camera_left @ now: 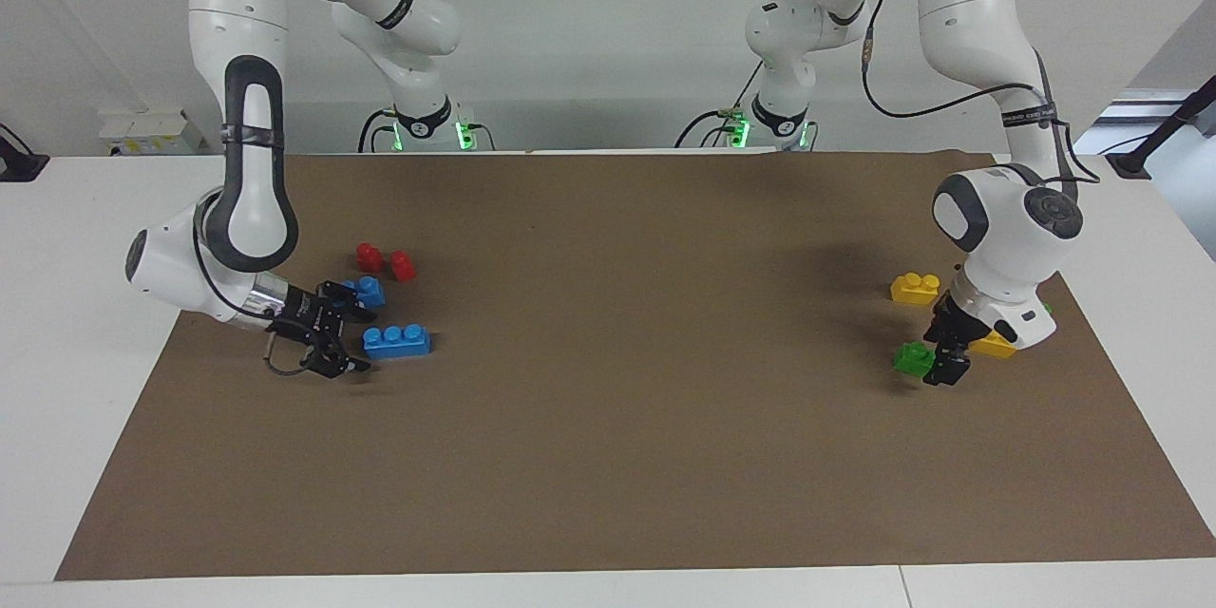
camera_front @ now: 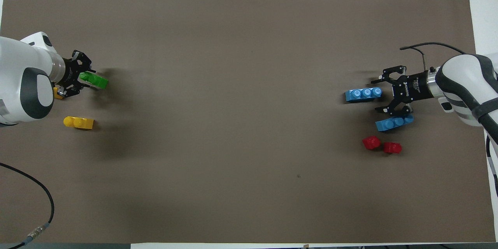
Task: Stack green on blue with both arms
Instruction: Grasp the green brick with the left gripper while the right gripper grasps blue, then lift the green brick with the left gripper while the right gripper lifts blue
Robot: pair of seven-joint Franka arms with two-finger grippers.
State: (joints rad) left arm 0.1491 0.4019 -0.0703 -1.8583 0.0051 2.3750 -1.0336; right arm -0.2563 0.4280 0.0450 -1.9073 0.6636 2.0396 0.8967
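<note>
The robot's right gripper straddles only the end of the blue brick, so that end's stud should stay uncovered when the robot stacks the shorter green brick.
My left gripper is shut on a green two-stud brick and holds it low over the mat at the left arm's end. A sliver of a second green brick shows past the left wrist. My right gripper is open and low at the right arm's end. Its jaws stand on either side of the end of a blue three-stud brick. The second blue brick lies nearer to the robots, partly under one finger.
Two red one-stud bricks lie nearer to the robots than the blue bricks. One yellow brick lies nearer to the robots than the green brick. Another yellow brick is partly hidden under the left wrist. A brown mat covers the table.
</note>
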